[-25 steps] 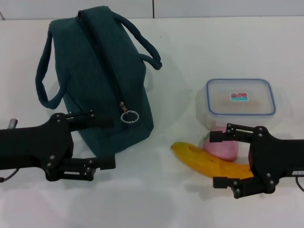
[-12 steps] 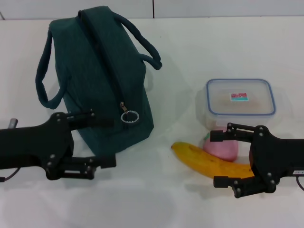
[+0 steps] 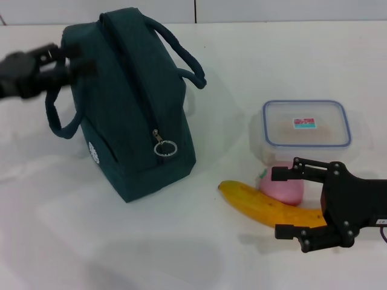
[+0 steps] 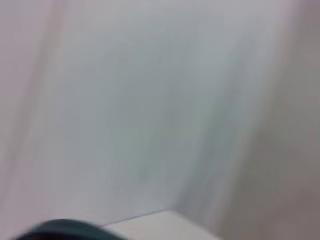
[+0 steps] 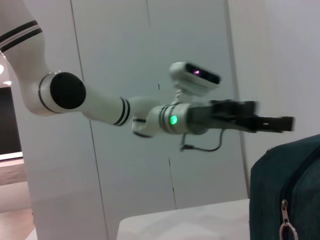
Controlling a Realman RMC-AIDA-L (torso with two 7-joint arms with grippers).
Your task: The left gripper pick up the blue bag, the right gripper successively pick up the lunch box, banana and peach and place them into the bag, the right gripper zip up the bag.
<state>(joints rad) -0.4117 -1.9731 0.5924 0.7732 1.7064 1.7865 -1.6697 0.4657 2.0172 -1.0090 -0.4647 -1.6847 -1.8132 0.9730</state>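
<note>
My left gripper is pointing level above the blue bag's closed mouth (image 3: 128, 67). It should move back, tilt down and grab the mouth's edge (image 3: 111, 49) to pull the bag open.
The blue bag (image 3: 130, 103) stands upright and unzipped on the white table, its ring pull (image 3: 164, 148) hanging on the near side. My left gripper (image 3: 74, 60) hovers, blurred by motion, at the bag's far-left top corner just above the left handle (image 3: 55, 115); it looks open and holds nothing. The right wrist view shows it in the air (image 5: 272, 120) above the bag (image 5: 287, 192). My right gripper (image 3: 282, 203) is open in the air at the front right, its fingers well above the banana (image 3: 257, 202). The peach (image 3: 283, 190) lies just behind the banana. The lunch box (image 3: 306, 128) sits closed behind the peach.
The white table (image 3: 181, 254) stretches in front of the bag and the fruit. A wall with a vertical seam (image 3: 195, 11) rises at the table's far edge. A sliver of the bag's dark teal (image 4: 60, 230) shows in the left wrist view.
My left arm has swung from the table in front of the bag up and back to the bag's far-left top. The right gripper has hardly shifted.
</note>
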